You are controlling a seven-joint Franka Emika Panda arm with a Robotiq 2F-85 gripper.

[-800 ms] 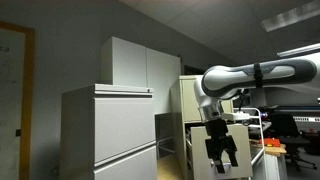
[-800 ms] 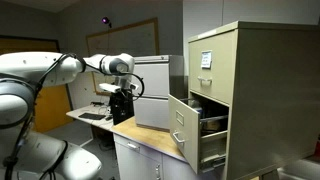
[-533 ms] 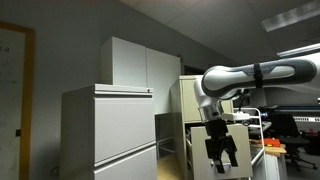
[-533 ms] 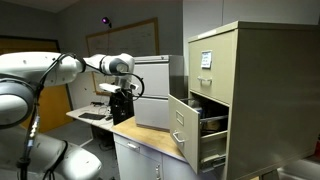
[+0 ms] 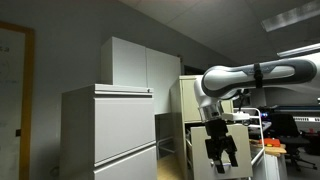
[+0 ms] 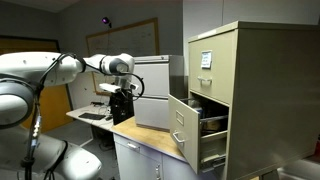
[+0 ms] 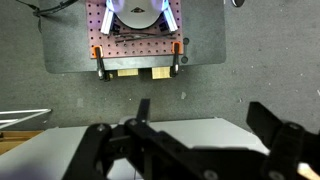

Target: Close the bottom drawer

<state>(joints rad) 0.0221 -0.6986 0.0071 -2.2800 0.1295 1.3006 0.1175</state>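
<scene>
I expect the bottom drawer to slide straight back when I push it, because it sticks out of the beige filing cabinet (image 5: 190, 100) with its front upright.
The bottom drawer (image 5: 168, 131) is a beige metal box that stands pulled out. In an exterior view it juts out of the beige filing cabinet (image 6: 212, 126). My gripper (image 5: 222, 156) hangs open and empty to the left of the drawer, fingers pointing down, not touching it. It also shows dark in an exterior view (image 6: 122, 103), well left of the drawer. In the wrist view my gripper (image 7: 205, 120) is open over a pale flat surface (image 7: 190, 133), and the drawer is out of view there.
A tall pale grey cabinet (image 5: 110, 130) stands beside the drawer. The beige filing cabinet (image 6: 240, 80) is tall, with an angled open drawer front (image 6: 180, 125). A desk (image 6: 95, 115) lies behind my arm. A pegboard base plate (image 7: 135, 35) sits on a grey tabletop.
</scene>
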